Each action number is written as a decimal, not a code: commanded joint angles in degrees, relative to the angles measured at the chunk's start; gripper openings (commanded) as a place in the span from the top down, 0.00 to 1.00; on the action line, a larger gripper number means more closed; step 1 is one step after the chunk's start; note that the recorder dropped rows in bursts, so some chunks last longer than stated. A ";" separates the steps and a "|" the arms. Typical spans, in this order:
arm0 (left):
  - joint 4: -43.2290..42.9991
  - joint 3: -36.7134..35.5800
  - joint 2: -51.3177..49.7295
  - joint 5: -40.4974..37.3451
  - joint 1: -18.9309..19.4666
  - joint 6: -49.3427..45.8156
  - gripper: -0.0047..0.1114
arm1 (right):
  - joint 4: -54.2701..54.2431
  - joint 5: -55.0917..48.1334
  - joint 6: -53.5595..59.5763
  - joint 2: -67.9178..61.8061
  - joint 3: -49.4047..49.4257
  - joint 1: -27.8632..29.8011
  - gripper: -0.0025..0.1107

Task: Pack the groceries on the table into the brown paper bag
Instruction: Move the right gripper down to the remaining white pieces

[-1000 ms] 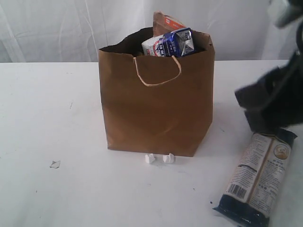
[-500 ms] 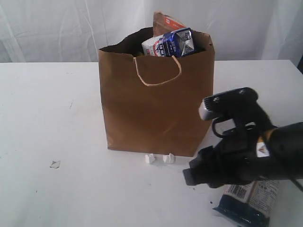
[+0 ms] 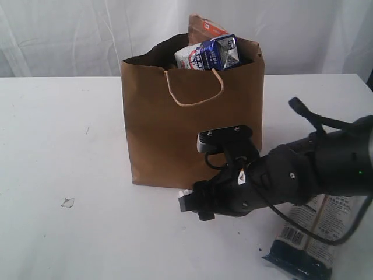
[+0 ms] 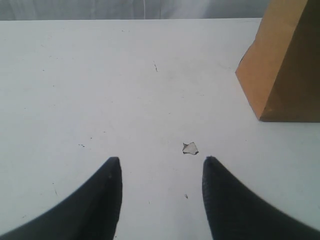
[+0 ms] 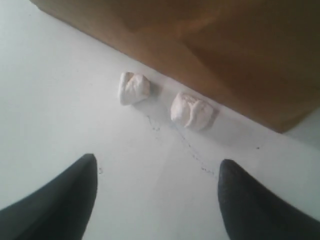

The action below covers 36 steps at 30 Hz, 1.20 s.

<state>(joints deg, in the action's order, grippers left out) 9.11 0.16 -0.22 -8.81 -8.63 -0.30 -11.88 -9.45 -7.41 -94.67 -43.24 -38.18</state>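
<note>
The scrap nearer the bag's corner point(image 5: 191, 111) will come up by itself when I lift it, because clear table point(image 5: 161, 102) shows between the small white scraps.
The brown paper bag point(image 3: 192, 134) stands upright mid-table, and its corner point(image 4: 282, 65) and base point(image 5: 210, 55) show in the wrist views. The blue-white carton point(image 3: 210, 53) and the brown pouch with orange label point(image 3: 201, 28) stick out of its top. The long pale noodle packet point(image 3: 315, 230) with dark blue ends lies on the table point(image 3: 70, 128) at the front right, partly behind my right arm. My right gripper point(image 3: 192, 205) point(image 5: 157, 165) hangs open and empty just in front of the bag's base. The left gripper point(image 4: 160, 162) is open over bare table. Can, bottle and jar are hidden.
Two small white scraps point(image 5: 134, 88) point(image 5: 192, 111) lie against the bag's front base, just ahead of my right fingertips. Another small scrap point(image 3: 67, 202) point(image 4: 190, 148) lies on the left of the table. A white curtain hangs behind.
My right arm has swept down and leftward from the upper right, over the noodle packet, to the front of the bag's base. Bag and groceries have not moved.
</note>
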 commanded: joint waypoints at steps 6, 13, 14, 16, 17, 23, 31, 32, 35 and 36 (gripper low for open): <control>0.42 -0.16 0.22 -0.26 0.18 -0.20 0.50 | -0.12 -0.50 0.70 -6.92 -5.47 -0.04 0.41; 0.42 -0.16 0.22 -0.26 0.18 -0.20 0.50 | 0.09 -0.11 0.70 -8.74 -5.57 -0.04 0.42; 0.42 -0.16 0.22 -0.26 0.18 -0.20 0.50 | 0.09 0.17 0.70 -8.86 -5.57 -0.04 0.42; 0.42 -0.16 0.22 -0.26 0.18 -0.20 0.50 | 0.09 0.46 0.70 -9.43 -5.57 -0.04 0.42; 0.42 -0.16 0.22 -0.26 0.18 -0.20 0.50 | 0.09 0.80 0.70 -9.76 -5.57 -0.04 0.42; 0.42 -0.16 0.22 -0.26 0.18 -0.20 0.50 | 0.48 2.53 1.17 -10.76 -5.76 0.07 0.42; 0.42 -0.16 0.22 -0.26 0.18 -0.20 0.50 | 1.33 2.78 1.17 -10.88 -6.00 1.72 0.42; 0.42 -0.16 0.22 -0.26 0.18 -0.20 0.50 | 1.63 2.78 1.17 -10.88 -6.00 1.77 0.44; 0.42 -0.16 0.22 -0.26 0.18 -0.20 0.50 | 1.59 2.90 1.17 -10.88 -6.00 2.25 0.49; 0.42 -0.16 0.22 -0.26 0.18 -0.20 0.50 | 1.59 3.14 1.17 -10.88 -6.00 2.25 0.50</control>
<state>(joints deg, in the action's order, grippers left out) 9.11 0.16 -0.22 -8.81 -8.63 -0.30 -10.66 -6.74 -6.71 -105.32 -49.07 -36.57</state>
